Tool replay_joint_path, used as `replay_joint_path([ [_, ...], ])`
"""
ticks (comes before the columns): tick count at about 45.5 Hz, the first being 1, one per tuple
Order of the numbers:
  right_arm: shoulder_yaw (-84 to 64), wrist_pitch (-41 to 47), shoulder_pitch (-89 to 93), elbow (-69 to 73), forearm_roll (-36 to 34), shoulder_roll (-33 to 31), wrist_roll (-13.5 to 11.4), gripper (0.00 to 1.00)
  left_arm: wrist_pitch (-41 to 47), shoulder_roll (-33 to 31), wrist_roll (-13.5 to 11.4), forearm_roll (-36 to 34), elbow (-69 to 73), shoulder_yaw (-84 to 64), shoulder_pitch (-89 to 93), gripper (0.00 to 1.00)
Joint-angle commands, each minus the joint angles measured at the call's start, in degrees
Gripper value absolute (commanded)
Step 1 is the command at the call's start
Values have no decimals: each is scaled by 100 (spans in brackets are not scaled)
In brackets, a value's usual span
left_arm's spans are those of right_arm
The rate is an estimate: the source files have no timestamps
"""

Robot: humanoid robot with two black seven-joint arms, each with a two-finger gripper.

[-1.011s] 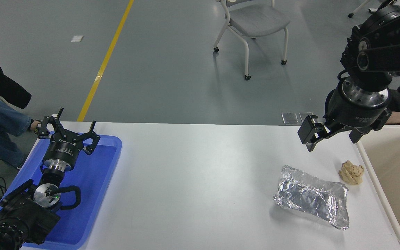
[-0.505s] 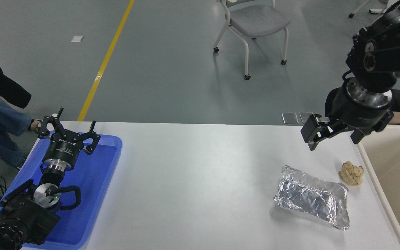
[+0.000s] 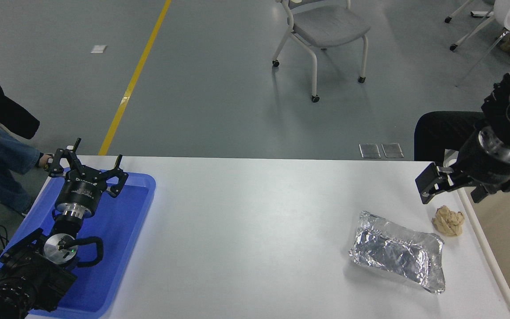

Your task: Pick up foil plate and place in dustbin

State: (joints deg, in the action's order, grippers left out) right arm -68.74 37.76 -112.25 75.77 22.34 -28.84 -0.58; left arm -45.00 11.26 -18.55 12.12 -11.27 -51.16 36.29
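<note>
The foil plate's near edge (image 3: 388, 272) stays up by itself above a shadow. The foil plate will stay spread out when I pick it up by its rim.
The foil plate (image 3: 397, 252) lies on the white table at the right, shiny silver and wrinkled. The beige dustbin (image 3: 494, 261) stands at the table's right edge, partly cut off by the picture. My right gripper (image 3: 452, 190) is open and empty, up near the table's far right corner beside the bin's rim, beyond the foil plate and apart from it. My left gripper (image 3: 87, 164) is open and parked at the lower left over the blue tray.
A small tan paper ball (image 3: 448, 220) lies between the foil plate and the dustbin, just below my right gripper. A shallow blue tray (image 3: 126, 221) sits at the left. A person's dark leg (image 3: 441, 133) is behind the table's far right edge. A chair (image 3: 321, 31) stands on the floor beyond.
My right arm has swung to the right and down, from left of the bin's corner to over its rim, with the gripper staying open. The foil plate and left arm have not moved.
</note>
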Motion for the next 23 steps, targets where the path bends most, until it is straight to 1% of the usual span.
replay_joint_path([
  [1, 598, -217, 1125, -501, 394, -350, -3, 100, 0, -9, 9, 1, 10, 1, 1, 100],
  [9, 1555, -568, 2320, -1037, 552, -420, 23, 100, 0, -18, 9, 1, -7, 1, 10, 100],
  [16, 2101, -577, 3138, -1521, 851, -412, 23, 100, 0, -18, 9, 1, -7, 1, 10, 100],
  [23, 2567, -577, 3666, -1802, 965, -412, 23, 100, 0, -18, 9, 1, -7, 1, 10, 100],
])
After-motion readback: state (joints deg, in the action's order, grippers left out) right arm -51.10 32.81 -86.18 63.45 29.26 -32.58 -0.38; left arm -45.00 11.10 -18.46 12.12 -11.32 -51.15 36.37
